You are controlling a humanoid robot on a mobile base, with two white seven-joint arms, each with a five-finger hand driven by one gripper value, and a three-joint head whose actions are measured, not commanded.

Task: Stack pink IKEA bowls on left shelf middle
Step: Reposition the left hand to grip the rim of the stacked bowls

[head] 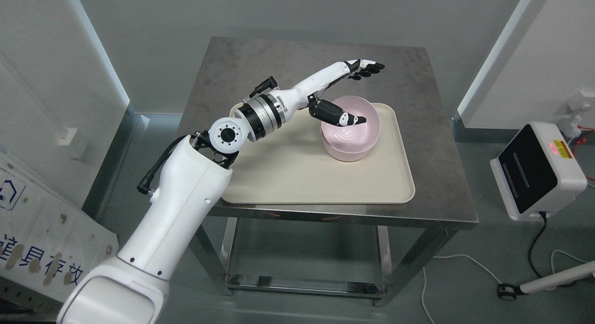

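Both pink bowls will rise together when the robot lifts by the bowls' rim, because the top bowl sits deep inside the lower bowl.
Two pink bowls sit nested one in the other on the right half of a cream tray, on a steel table. My left arm comes in from the lower left and reaches across the tray to the bowls. My left hand is open. Its thumb hovers above the top bowl, pointing across its opening. Its fingers stretch out straight above and beyond the bowl's far rim, not touching it. The right arm is out of view.
The table has an open frame of steel bars under it. A white device with a black screen stands on the floor to the right, with cables beside it. A white board with blue print leans at the lower left.
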